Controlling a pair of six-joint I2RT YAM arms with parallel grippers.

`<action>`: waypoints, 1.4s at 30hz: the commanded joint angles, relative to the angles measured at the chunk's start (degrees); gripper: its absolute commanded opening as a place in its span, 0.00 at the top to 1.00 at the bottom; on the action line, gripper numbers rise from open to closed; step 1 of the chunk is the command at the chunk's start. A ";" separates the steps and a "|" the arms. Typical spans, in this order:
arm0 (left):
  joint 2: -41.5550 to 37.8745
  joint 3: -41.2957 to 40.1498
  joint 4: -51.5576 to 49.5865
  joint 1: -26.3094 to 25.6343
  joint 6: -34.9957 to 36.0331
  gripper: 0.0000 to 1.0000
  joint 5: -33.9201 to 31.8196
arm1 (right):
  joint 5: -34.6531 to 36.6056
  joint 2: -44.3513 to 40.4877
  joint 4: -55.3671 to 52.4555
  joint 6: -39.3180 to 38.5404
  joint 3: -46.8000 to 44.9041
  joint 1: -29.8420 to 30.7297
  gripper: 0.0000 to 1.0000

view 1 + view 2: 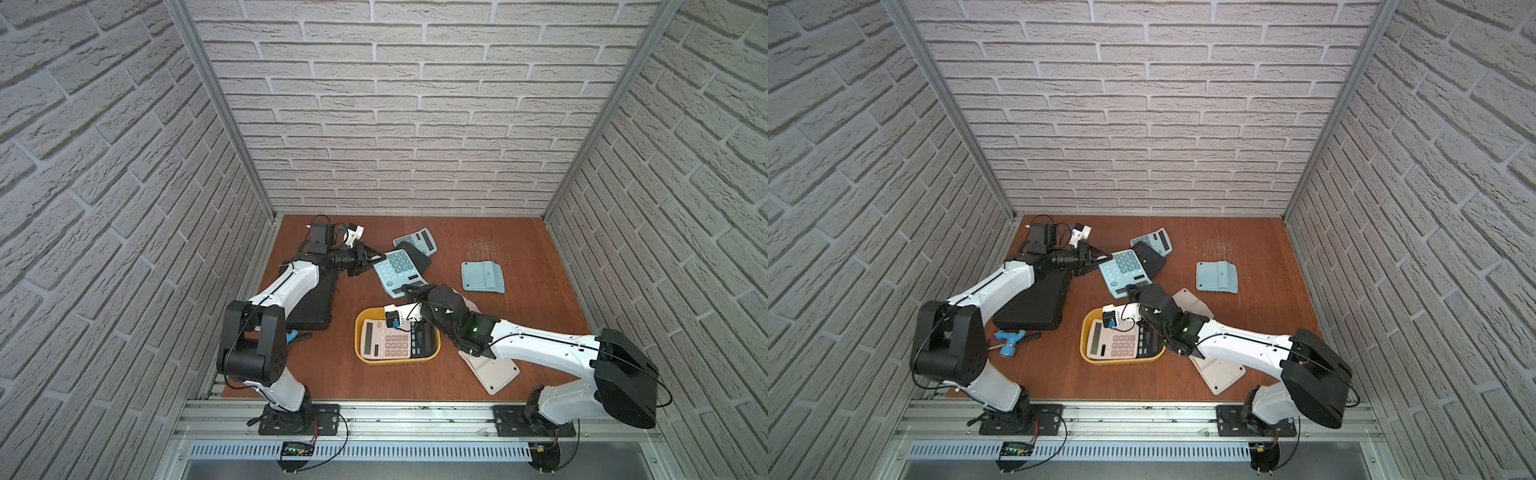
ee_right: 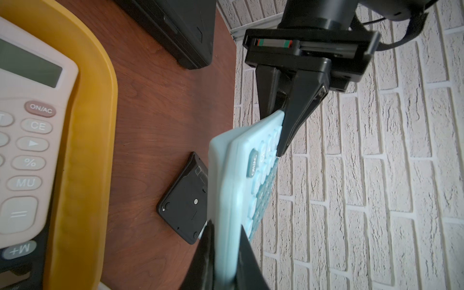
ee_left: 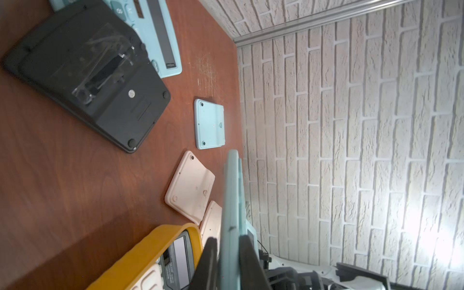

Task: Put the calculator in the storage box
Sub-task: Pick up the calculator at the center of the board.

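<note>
The light blue calculator's screen end points crookedly at the storage box, so next my right gripper opens, lets my left gripper turn the calculator square, and then takes that screen end.
A light blue calculator is held at opposite edges, keys up, behind the storage box. My left gripper is shut on its left edge. My right gripper is shut on its near edge. Both wrist views show the calculator edge-on between the fingers, raised above the wood. The storage box is a yellow tub near the front middle. A beige calculator lies in it on top of a dark one.
A black hard case lies under my left arm. Another blue calculator and a face-down black one sit at the back. A face-down blue one lies right of them. Face-down beige ones lie under my right arm. A blue-handled tool lies front left.
</note>
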 commanded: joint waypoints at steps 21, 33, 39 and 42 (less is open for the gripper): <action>-8.10 -11.73 31.36 6.67 -22.80 1.00 -12.90 | -5.67 -5.02 -14.14 44.96 5.69 -4.95 0.00; -16.85 -21.78 43.75 -1.48 -23.28 1.00 -35.86 | -36.51 -6.12 -22.79 87.29 9.73 -22.31 0.00; -17.56 -27.47 53.02 -7.71 -22.84 1.00 -45.22 | -52.20 -7.14 -7.81 105.73 2.29 -31.15 0.00; -17.10 -29.88 57.67 -10.78 -23.02 1.00 -48.70 | -62.33 -3.17 3.85 117.47 0.75 -34.54 0.00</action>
